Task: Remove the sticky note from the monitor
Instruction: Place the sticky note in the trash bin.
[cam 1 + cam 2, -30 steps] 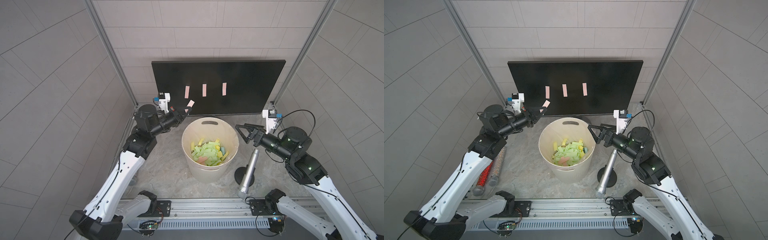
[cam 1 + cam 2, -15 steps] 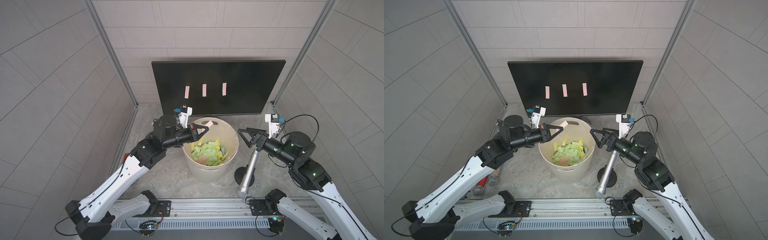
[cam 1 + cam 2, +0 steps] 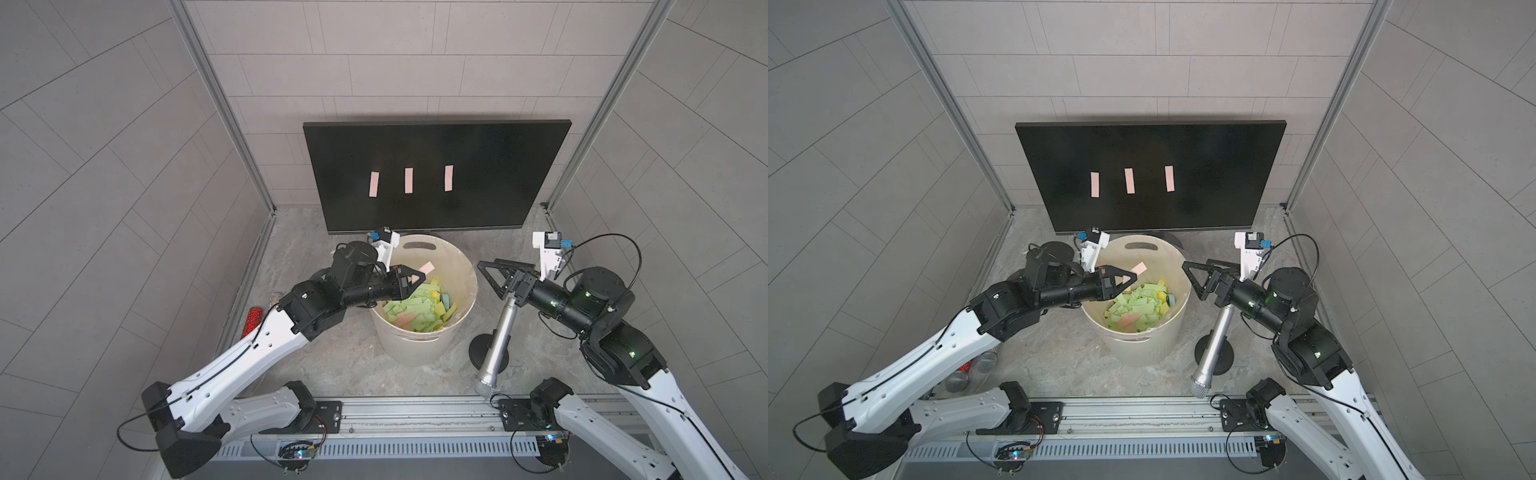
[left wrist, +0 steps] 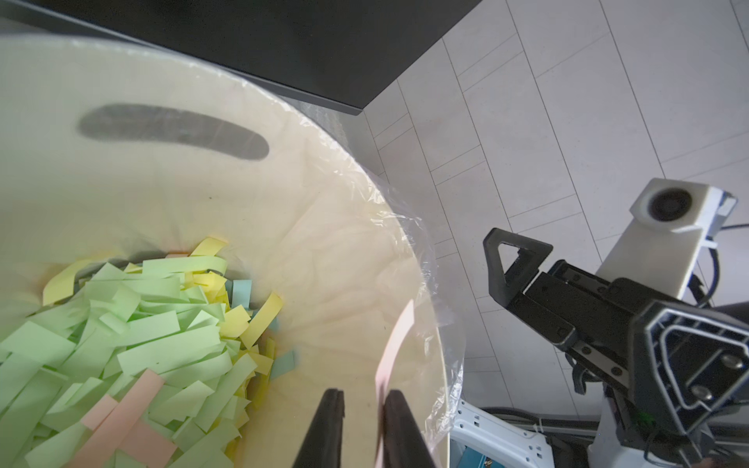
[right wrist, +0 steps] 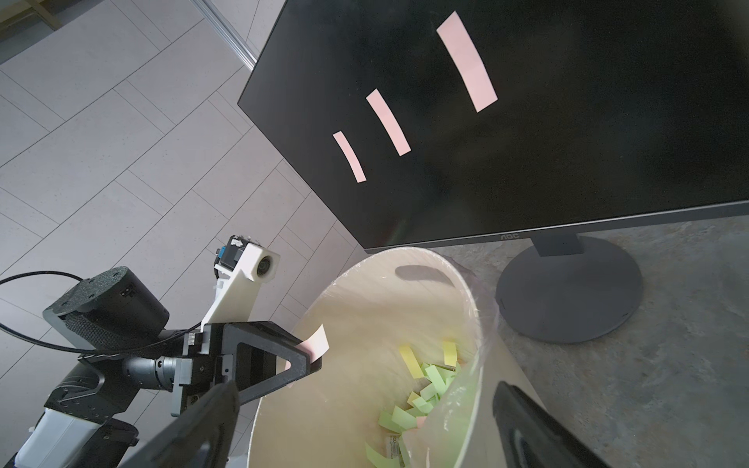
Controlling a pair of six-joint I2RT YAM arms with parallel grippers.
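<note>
The pink sticky note point(image 3: 428, 268) is stuck to one finger of my left gripper. Next, I open and close the fingers so that it drops into the cream bucket point(image 3: 421, 305).
The black monitor point(image 3: 436, 166) point(image 3: 1150, 145) stands at the back with three pink sticky notes on it point(image 3: 374, 183) point(image 3: 408, 180) point(image 3: 448, 178). My left gripper point(image 3: 417, 279) point(image 3: 1129, 279) point(image 4: 363, 395) hovers over the cream bucket point(image 3: 419, 349) point(image 5: 364, 308). Its jaws stand a little apart. Another pink sticky note point(image 3: 426, 267) point(image 4: 395, 344) point(image 5: 316, 342) clings to one finger and sticks out past the tip. My right gripper point(image 3: 487, 262) point(image 3: 1196, 263) point(image 5: 364, 389) is wide open and empty beside the bucket's right rim.
The bucket holds several green, yellow and pink strips point(image 3: 415, 307). A silver microphone point(image 3: 496, 345) leans on a round black stand under my right arm. A red glitter microphone point(image 3: 252, 321) lies by the left wall. The monitor's round foot point(image 5: 567, 291) sits behind the bucket.
My left arm carried the pink note from the monitor's lower left corner to above the bucket, and its jaws have now parted slightly. The right arm drew back a little.
</note>
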